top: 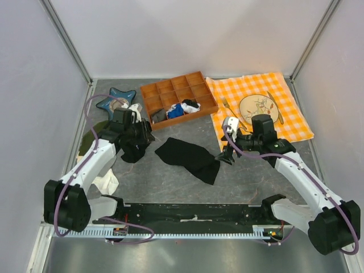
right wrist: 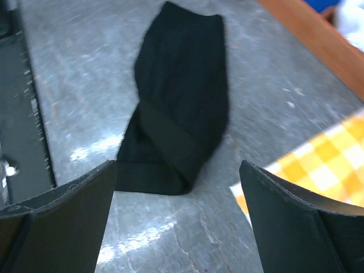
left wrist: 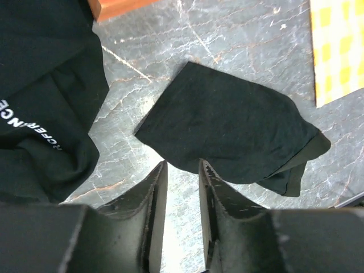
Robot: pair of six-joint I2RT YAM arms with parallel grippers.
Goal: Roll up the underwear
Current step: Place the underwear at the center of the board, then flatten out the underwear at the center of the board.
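The waistband folds back over another layer at a corner (right wrist: 186,177), so the underwear (top: 185,155) will spread out much wider when the robot lifts and pulls it.
The underwear (top: 187,159) is a plain black garment lying folded into a long strip on the grey table, running from upper left to lower right. It also shows in the left wrist view (left wrist: 227,131) and in the right wrist view (right wrist: 182,102), where a waistband fold shows at its near end. My left gripper (top: 138,149) hovers just left of it, its jaws a narrow gap apart and empty (left wrist: 182,176). My right gripper (top: 226,156) hovers just right of its lower end, wide open and empty (right wrist: 177,170).
A smaller black cloth with white lettering (left wrist: 45,102) lies beside the left gripper. An orange compartment tray (top: 149,91) stands behind. A checked orange cloth (top: 296,122) with a plate (top: 259,108) is at the right. An olive cloth (top: 91,136) and a white cloth (top: 105,182) lie at the left.
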